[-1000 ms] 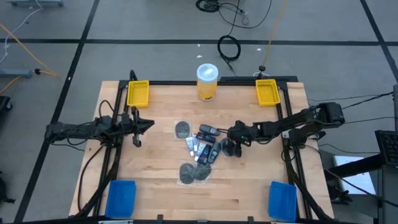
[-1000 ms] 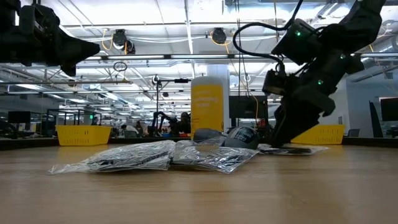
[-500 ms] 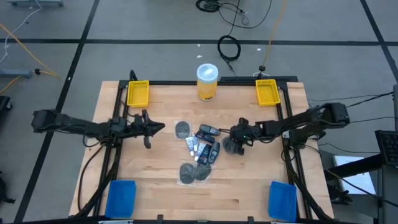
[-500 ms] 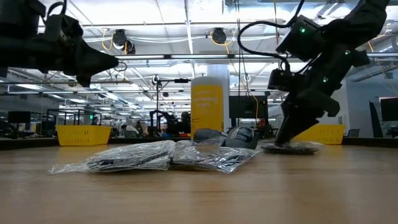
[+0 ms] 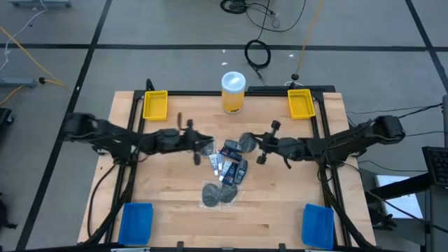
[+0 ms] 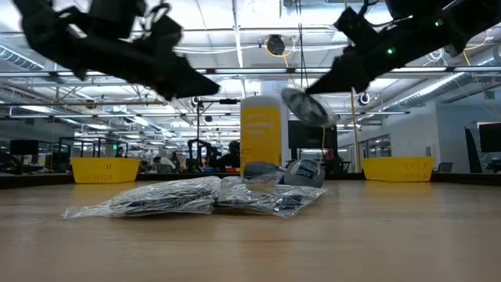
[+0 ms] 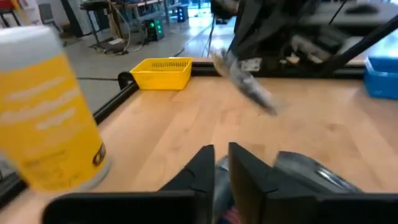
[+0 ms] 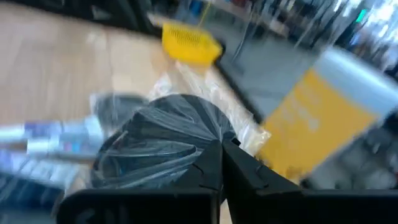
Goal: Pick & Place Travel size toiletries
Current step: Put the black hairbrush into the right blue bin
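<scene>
I can see the wrapped grey disc (image 6: 308,108) hanging at a tilt by its rim from my right gripper, so my left gripper should hold it (image 5: 245,142) while my right gripper takes it edge-on.
The travel size toiletries lie mid-table: slim white tubes and dark containers (image 5: 229,168), with two grey mesh discs (image 5: 218,194) in clear wrappers nearer the front edge. My right gripper (image 5: 256,144) is shut on another wrapped grey disc (image 5: 246,143), which is lifted above the pile (image 6: 307,106). My left gripper (image 5: 201,145) hovers above the table over the pile's left end. Its fingers (image 7: 221,169) stand a narrow gap apart with nothing between them. My right gripper pinches the wrapped grey disc by its rim (image 8: 208,148) between its two fingertips; whether they have the disc or only the wrapper, I cannot tell. The fingers come nearly level from the table's right. The disc (image 6: 307,106) hangs tilted off the fingertips, clear of the table.
A large yellow jar with a white lid (image 5: 233,92) stands at the far edge behind the pile. Yellow bins sit at the far left (image 5: 155,105) and far right (image 5: 299,103); blue bins sit at the near left (image 5: 136,222) and near right (image 5: 317,224).
My right gripper has shut on the grey disc that lay right of the pile, then lifted it clear of the table and toward the far edge, tipping up to nearly level. My left gripper has travelled toward the table's right, reaching the pile's left end.
</scene>
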Robot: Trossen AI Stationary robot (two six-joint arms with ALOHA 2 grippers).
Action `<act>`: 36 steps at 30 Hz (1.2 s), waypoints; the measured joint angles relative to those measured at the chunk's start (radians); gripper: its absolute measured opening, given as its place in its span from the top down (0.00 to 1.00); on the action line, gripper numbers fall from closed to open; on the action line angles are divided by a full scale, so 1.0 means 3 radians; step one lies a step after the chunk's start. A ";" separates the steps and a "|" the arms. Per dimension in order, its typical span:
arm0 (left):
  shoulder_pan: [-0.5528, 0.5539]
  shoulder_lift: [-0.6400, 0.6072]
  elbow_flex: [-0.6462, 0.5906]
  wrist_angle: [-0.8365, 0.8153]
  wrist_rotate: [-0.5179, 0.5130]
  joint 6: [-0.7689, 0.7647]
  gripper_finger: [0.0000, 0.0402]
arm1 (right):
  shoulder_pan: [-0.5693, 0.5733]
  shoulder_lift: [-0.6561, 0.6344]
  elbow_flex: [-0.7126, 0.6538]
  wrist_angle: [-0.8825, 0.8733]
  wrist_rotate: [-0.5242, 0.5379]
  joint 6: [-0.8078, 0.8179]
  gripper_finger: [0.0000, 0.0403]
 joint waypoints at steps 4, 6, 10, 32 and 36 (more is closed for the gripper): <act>0.0127 0.0474 0.0415 0.0088 0.0296 0.0009 0.68 | 0.0088 0.0472 -0.0002 0.0977 0.0320 -0.0469 1.00; 0.0184 0.0644 0.0571 0.0087 0.0446 -0.0091 0.57 | 0.0112 0.0687 -0.0003 0.1410 0.0540 -0.0651 1.00; 0.0263 0.0882 0.0786 0.0077 0.0573 -0.0439 0.36 | 0.0121 0.0986 -0.0004 0.1907 0.0800 -0.0836 1.00; 0.0242 0.1320 0.1045 -0.0002 0.0550 0.0044 0.96 | 0.0425 0.1011 -0.0005 0.1864 0.0795 -0.0778 0.86; 0.0232 0.1306 0.1045 -0.0243 0.0263 0.0245 0.92 | 0.0540 0.0545 -0.0004 0.0836 0.0757 -0.0270 0.67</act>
